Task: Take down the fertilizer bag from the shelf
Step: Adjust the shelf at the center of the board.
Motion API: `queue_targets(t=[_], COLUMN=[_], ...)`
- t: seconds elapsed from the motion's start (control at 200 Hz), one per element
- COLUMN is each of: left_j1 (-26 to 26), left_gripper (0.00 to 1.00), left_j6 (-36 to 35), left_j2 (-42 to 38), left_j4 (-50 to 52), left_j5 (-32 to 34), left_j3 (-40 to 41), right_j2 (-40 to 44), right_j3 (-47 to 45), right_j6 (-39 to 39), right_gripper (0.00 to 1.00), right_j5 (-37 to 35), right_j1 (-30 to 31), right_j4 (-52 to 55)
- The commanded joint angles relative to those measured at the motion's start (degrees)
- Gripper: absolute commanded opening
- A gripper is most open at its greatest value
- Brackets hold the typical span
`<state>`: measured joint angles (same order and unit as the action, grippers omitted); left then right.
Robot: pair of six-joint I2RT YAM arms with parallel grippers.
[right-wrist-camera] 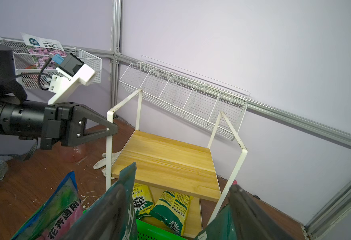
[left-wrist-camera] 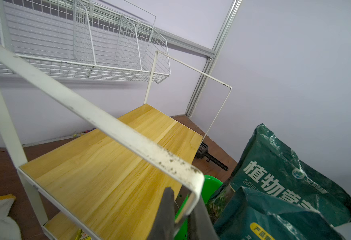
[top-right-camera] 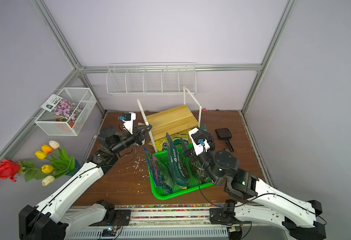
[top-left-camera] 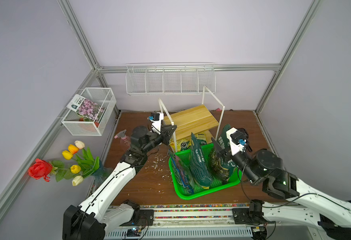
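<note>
The top board (top-left-camera: 194,120) slants while my left gripper holds the shelf's front post (top-left-camera: 174,140), so I keep pulling until the board faces the back wall squarely.
The shelf (top-left-camera: 191,120) stands at the back middle of the table, a thin white frame with two yellow boards. Its top board (left-wrist-camera: 112,166) is bare. Two yellow-green fertilizer bags (right-wrist-camera: 142,200) (right-wrist-camera: 172,209) lie on the lower board, also seen in both top views (top-left-camera: 184,143) (top-right-camera: 162,143). My left gripper (left-wrist-camera: 184,199) is shut on the frame's front-left post near its top corner, as the right wrist view also shows (right-wrist-camera: 113,126). My right gripper (right-wrist-camera: 177,197) hangs open above the green basket (top-left-camera: 193,194), facing the shelf's front, with dark green bags beside both fingers.
The green basket holds several upright bags (top-left-camera: 199,166). A white wire compartment rack (top-left-camera: 170,81) hangs on the back wall, and a mesh box basket (top-left-camera: 89,124) with a seed packet on the left wall. Flowers (top-left-camera: 66,164), a spray bottle (top-left-camera: 122,138), a black scoop (top-right-camera: 222,134) and a white glove (right-wrist-camera: 106,161) are nearby.
</note>
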<state>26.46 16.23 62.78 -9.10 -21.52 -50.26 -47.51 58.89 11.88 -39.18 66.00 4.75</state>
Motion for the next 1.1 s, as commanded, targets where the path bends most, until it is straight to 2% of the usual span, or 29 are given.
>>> queue_targets(t=[0.0,0.125,0.22,0.385,0.61,0.76,0.935,1.095], left_j1=[-1.2,-2.2,-3.6,-5.5,-5.6,-5.6,-5.7,-5.7], left_gripper=[0.0,0.0,0.0,0.0,0.0,0.0,0.0,0.0], left_j6=[6.0,1.7,-0.1,-0.7,-1.4,-6.6,-12.5,-18.8], left_j2=[0.4,-0.9,-1.6,-3.3,-5.4,-5.7,-4.0,-1.9], left_j4=[4.4,6.0,6.6,7.2,7.2,9.6,10.3,11.4], left_j5=[16.0,22.7,24.3,24.4,19.6,25.7,37.1,40.6], left_j3=[1.8,3.4,4.3,5.4,6.3,5.3,3.5,0.2], right_j2=[0.1,0.4,0.4,0.0,-0.8,-1.3,-0.7,-0.6], right_j3=[-0.8,-0.8,-0.7,-0.2,0.2,0.8,0.9,1.2], right_j6=[0.6,0.8,0.8,0.7,0.7,0.7,0.8,1.0], right_gripper=[0.81,0.81,0.81,0.81,0.81,0.81,0.81,0.81], right_j5=[-0.9,-0.9,-0.8,-0.6,-0.4,0.0,0.0,0.0], right_j1=[0.4,0.3,0.4,0.4,0.4,0.4,0.4,0.3], right_j4=[-1.7,-1.6,-1.6,-1.6,-1.9,-1.2,-1.3,-1.0])
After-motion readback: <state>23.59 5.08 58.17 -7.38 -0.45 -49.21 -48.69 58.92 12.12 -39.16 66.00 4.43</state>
